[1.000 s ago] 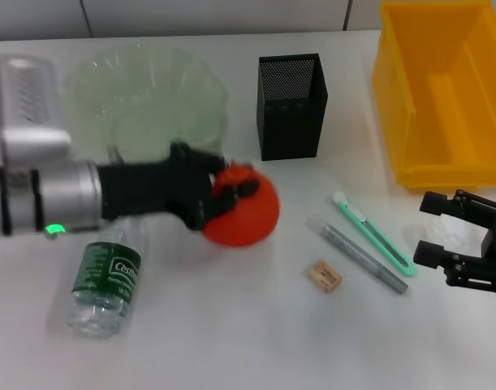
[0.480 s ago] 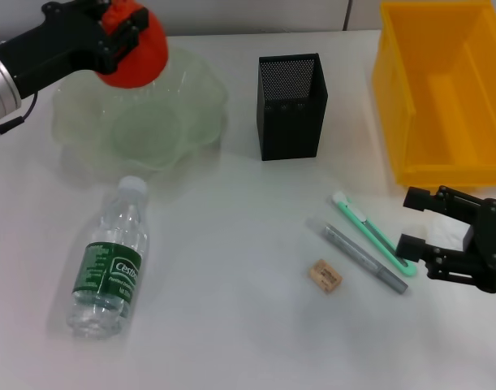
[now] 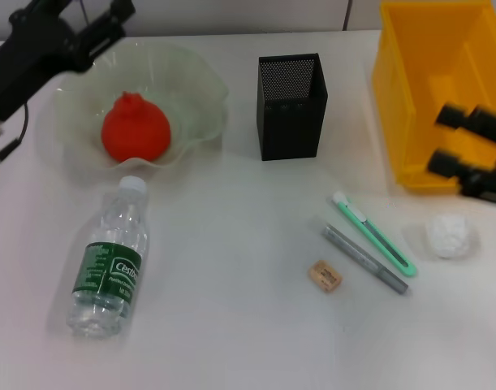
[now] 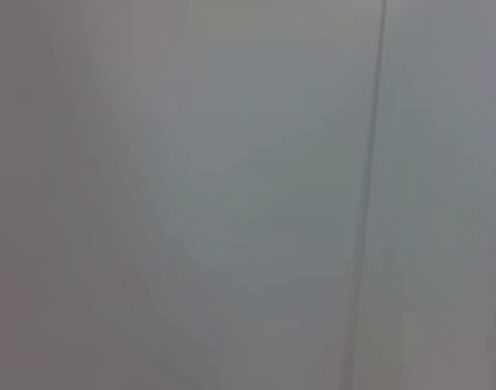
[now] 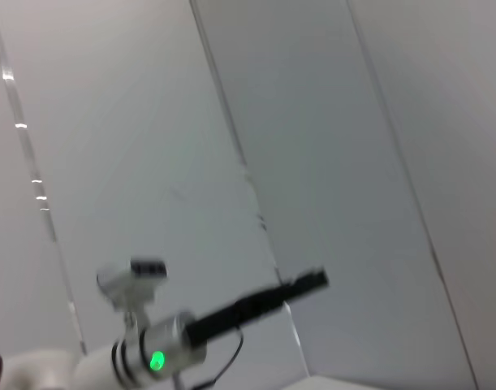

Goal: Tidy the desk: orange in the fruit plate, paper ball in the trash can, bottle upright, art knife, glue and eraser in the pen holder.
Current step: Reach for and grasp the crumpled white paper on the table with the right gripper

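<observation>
Next, my right gripper turns back down and grabs the ball [image 3: 450,236] first, because the gripper is empty over the trash can [image 3: 433,93] and the paper ball is lying outside.
The orange [image 3: 134,130] lies in the pale green fruit plate [image 3: 200,88] at the back left. My left gripper [image 3: 81,12] is open and empty, raised behind the plate's far left rim. The paper ball [image 3: 452,236] lies on the table at the right. My right gripper [image 3: 449,140] is open and empty, above the front wall of the yellow trash can [image 3: 410,97], apart from the ball. The bottle [image 3: 109,264] lies on its side at the front left. The green art knife [image 3: 373,234], grey glue stick [image 3: 365,258] and eraser [image 3: 324,276] lie in front of the black mesh pen holder [image 3: 291,106].
The left wrist view shows only a blank wall. The right wrist view shows wall panels and my left arm [image 5: 231,313] far off. The table's back edge runs just behind the plate, pen holder and trash can.
My left gripper carried the orange up over the plate, let it go there and drew back to the far left. My right gripper rose from around the paper ball, which stays on the table.
</observation>
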`<act>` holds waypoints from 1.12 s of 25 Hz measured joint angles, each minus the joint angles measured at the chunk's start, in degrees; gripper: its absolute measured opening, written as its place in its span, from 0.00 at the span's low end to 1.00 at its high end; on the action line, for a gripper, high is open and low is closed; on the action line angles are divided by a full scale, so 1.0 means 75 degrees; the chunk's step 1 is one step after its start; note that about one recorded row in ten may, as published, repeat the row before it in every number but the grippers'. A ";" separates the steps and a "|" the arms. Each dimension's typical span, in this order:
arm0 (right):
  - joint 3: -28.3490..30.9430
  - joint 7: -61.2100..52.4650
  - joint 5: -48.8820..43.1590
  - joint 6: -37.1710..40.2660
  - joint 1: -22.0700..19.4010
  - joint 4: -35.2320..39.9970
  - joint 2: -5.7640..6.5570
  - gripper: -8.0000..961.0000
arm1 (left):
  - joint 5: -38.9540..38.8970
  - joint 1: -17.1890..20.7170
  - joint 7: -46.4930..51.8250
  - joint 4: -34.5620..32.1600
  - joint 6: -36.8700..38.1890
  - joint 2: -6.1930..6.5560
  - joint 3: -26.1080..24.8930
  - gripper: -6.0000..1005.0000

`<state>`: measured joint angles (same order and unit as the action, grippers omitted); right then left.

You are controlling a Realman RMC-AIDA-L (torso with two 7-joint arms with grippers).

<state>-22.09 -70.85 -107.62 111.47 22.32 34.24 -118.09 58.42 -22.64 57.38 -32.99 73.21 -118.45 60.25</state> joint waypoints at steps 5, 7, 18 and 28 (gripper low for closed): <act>-0.0032 -0.3059 0.0126 0.0566 0.0307 0.3093 0.0103 0.85 | 0.0510 0.0656 -0.0005 0.0086 0.2114 0.0301 0.0020 0.81; -0.0203 -0.4434 -0.0167 0.0583 0.0422 0.4574 0.0124 0.85 | 0.0811 0.0924 -0.0006 0.0098 0.2705 0.0437 -0.0020 0.80; -0.3113 -0.7596 -0.4869 0.0663 0.1006 0.8261 -0.0137 0.85 | 0.1283 0.1778 -0.0397 0.0260 0.3435 0.0708 -0.0111 0.79; -0.4542 -0.7552 -0.5814 -0.1119 0.1042 0.6153 -0.0107 0.84 | 0.1313 0.1615 -0.0410 0.0467 0.3220 0.0724 -0.0071 0.78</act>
<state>-56.15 -127.49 -151.22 103.09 30.13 80.39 -118.90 68.27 -10.53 54.31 -29.49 97.37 -113.02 59.71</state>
